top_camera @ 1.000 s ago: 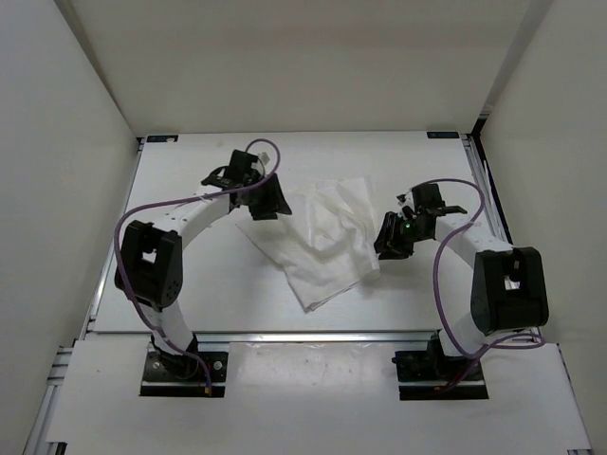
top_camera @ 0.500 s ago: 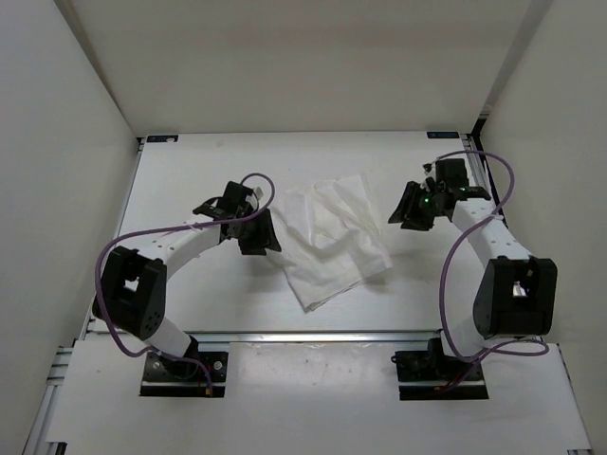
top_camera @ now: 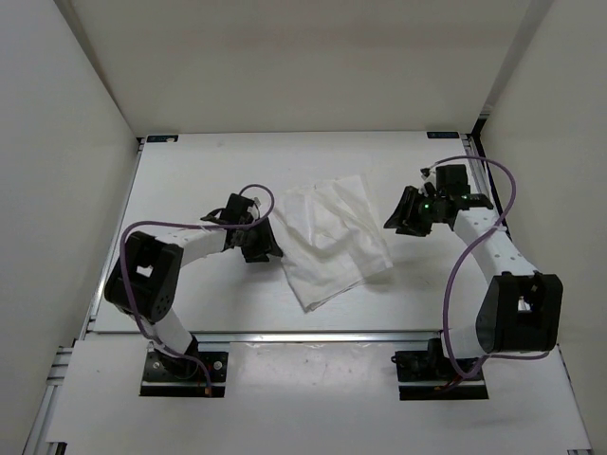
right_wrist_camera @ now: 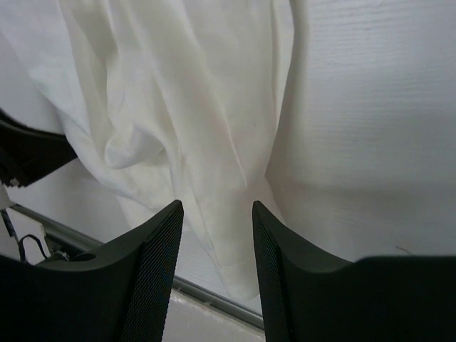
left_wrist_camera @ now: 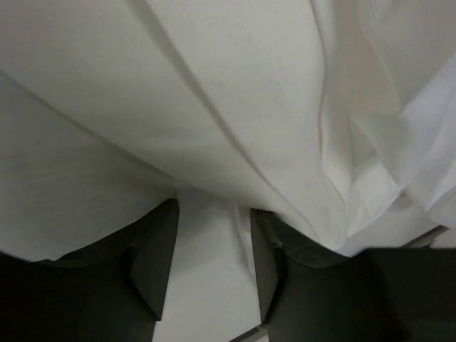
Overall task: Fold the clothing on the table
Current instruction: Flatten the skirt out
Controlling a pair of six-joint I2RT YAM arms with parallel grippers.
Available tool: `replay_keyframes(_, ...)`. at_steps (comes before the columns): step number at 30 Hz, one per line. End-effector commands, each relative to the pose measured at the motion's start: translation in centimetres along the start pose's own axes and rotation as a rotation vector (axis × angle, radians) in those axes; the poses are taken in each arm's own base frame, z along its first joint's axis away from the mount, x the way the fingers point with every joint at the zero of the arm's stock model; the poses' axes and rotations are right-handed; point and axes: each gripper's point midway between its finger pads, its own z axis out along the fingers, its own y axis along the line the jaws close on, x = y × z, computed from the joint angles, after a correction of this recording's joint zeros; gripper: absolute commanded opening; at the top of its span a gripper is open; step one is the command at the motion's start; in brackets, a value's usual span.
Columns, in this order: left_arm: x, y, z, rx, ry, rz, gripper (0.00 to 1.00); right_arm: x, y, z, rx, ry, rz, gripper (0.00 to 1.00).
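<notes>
The clothing's middle (top_camera: 328, 220) is bunched up in creases. Next, my right gripper pinches the clothing's edge (top_camera: 381, 248) close to its corner, raises it and pulls the clothing wide before folding.
The clothing (top_camera: 327, 237) is a creased white fabric lying crumpled in the middle of the table (top_camera: 190, 180). My left gripper (top_camera: 259, 239) sits low at the fabric's left edge. In the left wrist view the clothing (left_wrist_camera: 235, 107) drapes over the tips of the black fingers (left_wrist_camera: 153, 263), and the left gripper (left_wrist_camera: 214, 208) is open with only a flat white surface showing in the gap. My right gripper (top_camera: 404, 212) hovers just right of the fabric. In the right wrist view the right gripper (right_wrist_camera: 216, 214) is open and holds nothing, with the clothing (right_wrist_camera: 185, 107) lying beyond it.
White walls enclose the table on the left, back and right. An aluminium rail (top_camera: 303, 334) runs along the near edge, with both arm bases (top_camera: 180, 365) in front of it. Purple cables (top_camera: 455, 275) loop off each arm.
My left gripper has come nearer and lower, down to the fabric's left edge. My right gripper has pulled back and to the right, away from the fabric's right edge, which has settled flatter.
</notes>
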Motion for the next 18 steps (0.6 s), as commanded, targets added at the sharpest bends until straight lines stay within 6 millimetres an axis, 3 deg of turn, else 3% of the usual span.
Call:
replay_keyframes(1,-4.0,-2.5,0.6,0.072,-0.104,0.022,0.56,0.8,1.7,0.0,-0.064,0.012,-0.018,0.49)
replay_keyframes(3,-5.8,-2.4,1.0,0.057,-0.127,0.043,0.32,1.3,1.5,0.1,-0.061,0.022,-0.005,0.49)
replay_keyframes(4,-7.2,-1.6,1.0,0.034,-0.144,0.031,0.03,1.1,1.8,0.0,-0.072,0.018,-0.003,0.49)
replay_keyframes(5,-8.4,-1.6,0.6,0.022,-0.161,0.027,0.00,1.3,1.9,0.0,-0.078,0.022,-0.008,0.49)
replay_keyframes(7,-11.3,-0.4,-0.3,0.018,-0.213,0.007,0.00,1.5,1.9,-0.2,-0.081,0.021,-0.006,0.49)
replay_keyframes(10,-15.6,-0.2,-2.4,0.018,-0.286,0.002,0.00,1.9,2.1,-0.4,-0.088,0.024,-0.009,0.49)
replay_keyframes(13,-19.4,-1.2,-4.5,0.026,-0.345,0.022,0.00,2.7,2.4,-0.1,-0.093,0.046,-0.021,0.50)
replay_keyframes(15,-20.3,-1.5,-4.8,0.032,-0.355,0.018,0.00,3.0,2.1,0.1,-0.080,0.066,-0.033,0.50)
replay_keyframes(18,-19.3,-3.1,-5.5,0.110,-0.329,0.015,0.05,3.5,1.3,0.0,0.005,0.100,-0.081,0.50)
